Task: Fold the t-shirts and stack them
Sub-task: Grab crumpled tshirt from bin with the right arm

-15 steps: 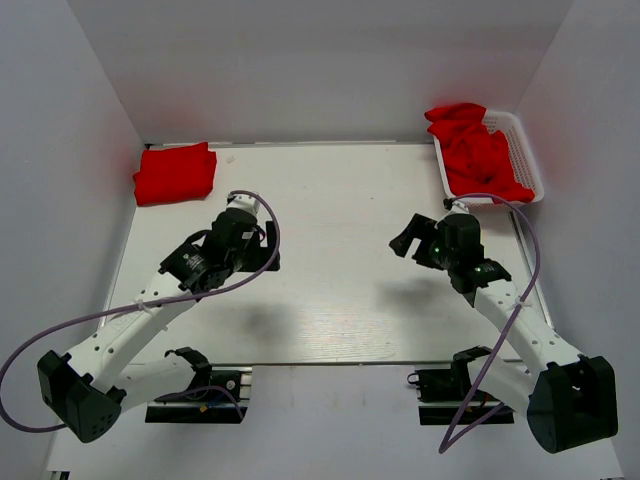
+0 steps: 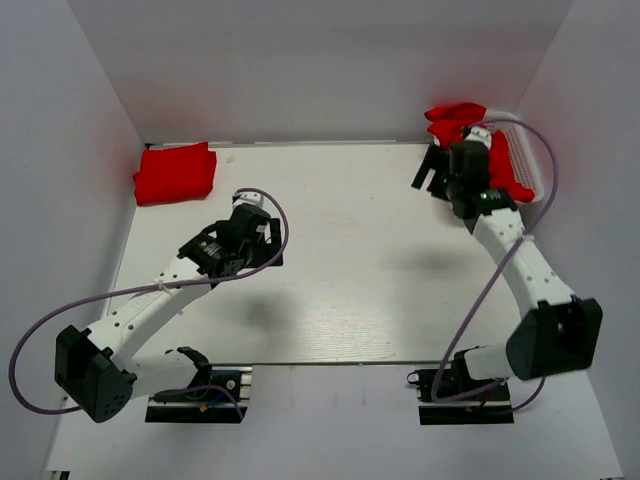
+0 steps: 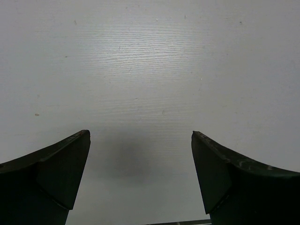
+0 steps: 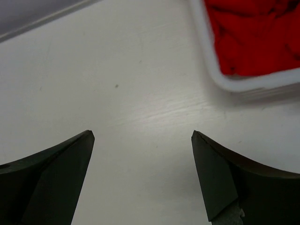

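The crumpled red t-shirts (image 2: 508,167) lie uncovered, so my right gripper should continue to move its open fingers over the white basket's rim (image 4: 226,83) until they are on both sides of red cloth there, and then close.
A folded red t-shirt (image 2: 175,172) lies at the far left corner of the table. More red t-shirts (image 2: 503,168) sit crumpled in a white basket (image 2: 524,135) at the far right, partly hidden by my right arm. My right gripper (image 2: 430,172) hangs open just left of the basket. In the right wrist view its jaws (image 4: 143,135) stand wide over bare table, with the red t-shirts (image 4: 255,33) behind the basket's rim (image 4: 234,85) at the upper right. My left gripper (image 2: 262,242) is open over the table's left middle, and the left wrist view (image 3: 140,136) shows only bare table between the jaws.
White walls close in the table (image 2: 350,260) on the left, far and right sides. Purple cables loop off both arms. The arm bases and their clamps sit at the near edge.
My right arm has swung away from the table's middle to the far right, up beside the basket. The left arm has shifted slightly right.
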You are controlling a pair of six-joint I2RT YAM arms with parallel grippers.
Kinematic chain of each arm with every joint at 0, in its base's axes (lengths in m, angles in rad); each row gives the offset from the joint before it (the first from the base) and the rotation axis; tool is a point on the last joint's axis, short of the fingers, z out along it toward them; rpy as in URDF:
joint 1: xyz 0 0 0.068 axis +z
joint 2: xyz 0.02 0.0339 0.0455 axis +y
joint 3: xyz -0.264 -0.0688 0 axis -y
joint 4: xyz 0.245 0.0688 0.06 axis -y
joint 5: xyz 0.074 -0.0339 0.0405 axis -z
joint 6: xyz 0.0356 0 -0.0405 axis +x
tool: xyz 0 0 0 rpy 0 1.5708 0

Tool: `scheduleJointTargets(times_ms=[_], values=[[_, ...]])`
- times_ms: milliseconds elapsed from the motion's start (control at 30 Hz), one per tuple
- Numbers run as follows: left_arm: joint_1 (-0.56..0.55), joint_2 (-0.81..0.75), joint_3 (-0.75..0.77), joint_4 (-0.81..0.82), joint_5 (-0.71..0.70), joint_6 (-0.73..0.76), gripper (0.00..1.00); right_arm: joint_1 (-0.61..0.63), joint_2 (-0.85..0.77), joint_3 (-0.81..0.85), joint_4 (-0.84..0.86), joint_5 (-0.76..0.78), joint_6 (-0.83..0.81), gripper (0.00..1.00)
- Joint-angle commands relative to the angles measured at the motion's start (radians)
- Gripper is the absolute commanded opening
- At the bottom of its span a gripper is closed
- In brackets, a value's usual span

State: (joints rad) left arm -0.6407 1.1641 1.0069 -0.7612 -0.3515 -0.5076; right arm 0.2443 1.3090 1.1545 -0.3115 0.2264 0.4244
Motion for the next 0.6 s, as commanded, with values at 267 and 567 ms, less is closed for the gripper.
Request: scheduleJointTargets(times_ms=[267, 567], values=[[0.009, 0.132, 0.156, 0.037, -0.075, 0.021, 0.99, -0.292, 0.641, 0.721, -0.32, -0.002, -0.176, 0.9], [0.009, 0.213, 0.205, 0.148, 0.006, 0.089, 0.99, -0.376, 0.903, 0.973, -0.206, -0.045, -0.288, 0.89]])
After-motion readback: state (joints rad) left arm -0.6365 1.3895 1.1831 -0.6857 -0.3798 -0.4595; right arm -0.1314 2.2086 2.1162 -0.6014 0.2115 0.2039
